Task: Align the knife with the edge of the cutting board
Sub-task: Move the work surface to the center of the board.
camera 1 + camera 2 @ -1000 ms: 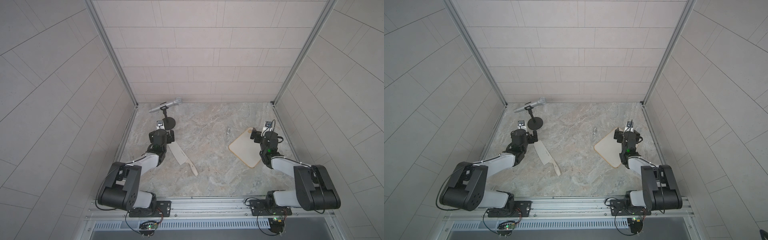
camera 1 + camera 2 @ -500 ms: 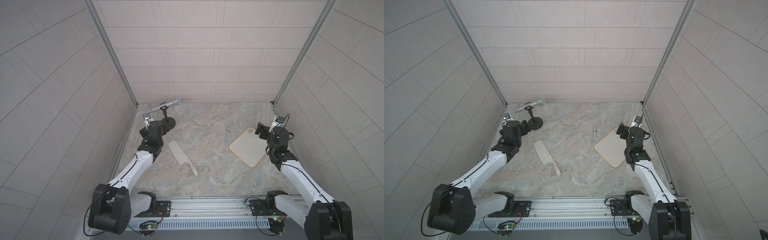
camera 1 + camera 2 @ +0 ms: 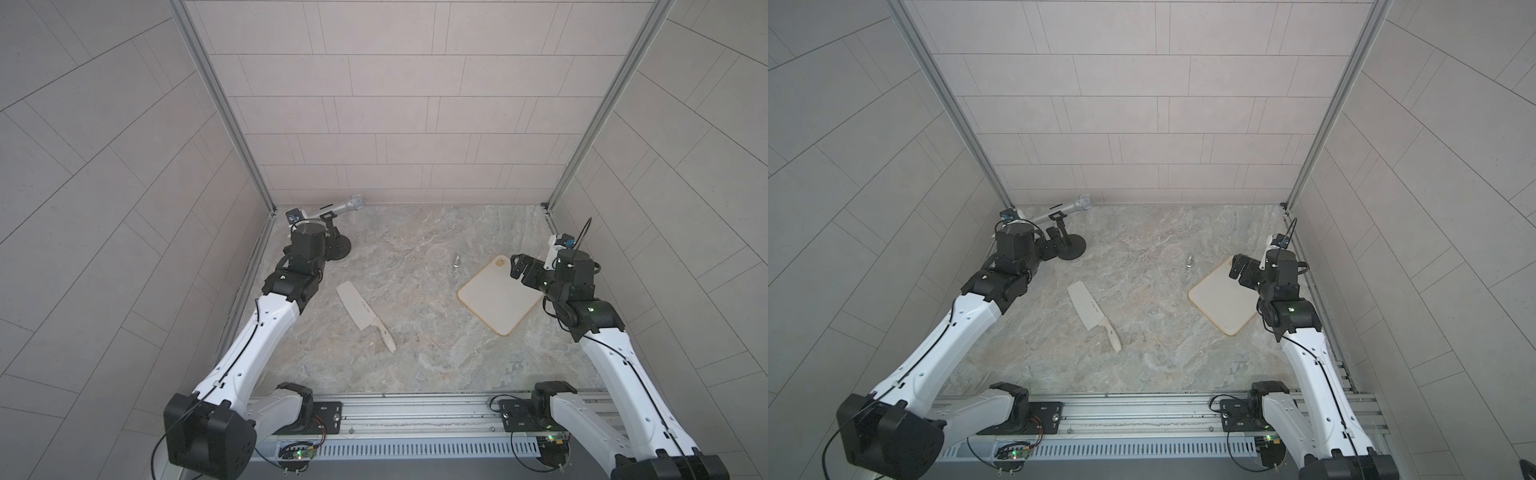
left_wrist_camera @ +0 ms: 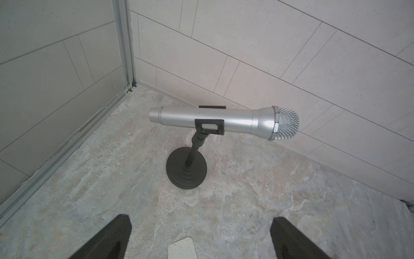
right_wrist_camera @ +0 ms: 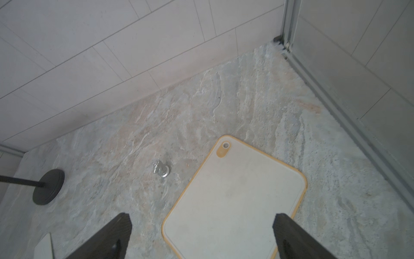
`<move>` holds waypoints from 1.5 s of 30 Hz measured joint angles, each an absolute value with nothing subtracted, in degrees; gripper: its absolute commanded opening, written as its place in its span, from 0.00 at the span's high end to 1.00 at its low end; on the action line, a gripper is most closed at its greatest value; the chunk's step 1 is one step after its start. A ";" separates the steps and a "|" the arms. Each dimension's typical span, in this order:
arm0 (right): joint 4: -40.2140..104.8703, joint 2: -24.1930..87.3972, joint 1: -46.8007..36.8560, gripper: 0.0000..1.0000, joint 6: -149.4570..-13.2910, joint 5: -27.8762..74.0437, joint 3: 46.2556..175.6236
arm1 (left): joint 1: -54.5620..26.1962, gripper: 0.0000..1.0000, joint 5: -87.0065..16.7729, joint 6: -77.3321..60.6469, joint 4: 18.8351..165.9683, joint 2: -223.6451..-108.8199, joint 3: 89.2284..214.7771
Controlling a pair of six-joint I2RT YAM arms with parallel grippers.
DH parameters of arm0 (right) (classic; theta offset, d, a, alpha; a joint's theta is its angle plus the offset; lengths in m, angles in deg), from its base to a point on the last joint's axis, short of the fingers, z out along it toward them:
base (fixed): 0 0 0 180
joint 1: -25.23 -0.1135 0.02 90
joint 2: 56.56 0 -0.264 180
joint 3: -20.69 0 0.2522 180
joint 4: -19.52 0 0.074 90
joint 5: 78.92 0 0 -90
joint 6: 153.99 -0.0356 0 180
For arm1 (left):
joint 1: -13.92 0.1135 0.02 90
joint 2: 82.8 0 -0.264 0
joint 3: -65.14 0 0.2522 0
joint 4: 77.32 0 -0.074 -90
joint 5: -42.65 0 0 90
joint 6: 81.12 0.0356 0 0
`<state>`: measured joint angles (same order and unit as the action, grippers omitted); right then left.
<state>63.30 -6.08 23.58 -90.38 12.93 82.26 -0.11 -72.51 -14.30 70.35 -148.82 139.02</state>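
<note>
I should bring my right gripper behind the board's far edge [image 5: 265, 155] and push the board toward the knife, as the cutting board [image 3: 497, 301] lies well away from the knife.
The knife [image 3: 363, 311] [image 3: 1092, 311] lies flat left of the middle, its broad whitish blade toward the back left and its cream handle toward the front. The cutting board [image 3: 494, 297] [image 3: 1219, 297] lies slantwise at the right, well apart from the knife, its hole at the far corner. My left gripper [image 3: 330, 245] [image 4: 200, 220] is open above the floor behind the blade's tip [image 4: 182, 249], holding nothing. My right gripper [image 3: 521, 270] [image 5: 201, 217] is open over the board [image 5: 233, 201], also holding nothing.
A silver microphone [image 3: 340, 206] [image 4: 215, 122] on a black round-footed stand [image 4: 187, 173] sits in the back left corner, just ahead of my left gripper. A small metal piece [image 3: 456, 261] [image 5: 161, 169] lies beside the board's far corner. Tiled walls close three sides.
Both arms have unfolded and lifted. My left gripper has moved back from over the blade toward the microphone stand; my right has risen over the board's right side. Knife and board have not moved.
</note>
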 measured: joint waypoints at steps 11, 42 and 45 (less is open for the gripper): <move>71.04 0.45 24.69 0.00 -90.88 19.66 86.65 | -3.32 0.00 -60.30 -15.18 60.71 -149.65 144.17; 66.86 40.91 38.77 0.00 -100.50 24.54 109.65 | -8.32 0.00 -39.75 -15.15 58.88 -154.16 144.22; 67.15 45.30 39.97 0.00 -100.20 24.54 111.33 | -8.52 0.00 -39.14 -15.15 58.88 -154.16 144.22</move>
<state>67.15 45.30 39.97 -100.20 24.54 111.33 -8.52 -39.14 -15.15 58.88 -154.16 144.22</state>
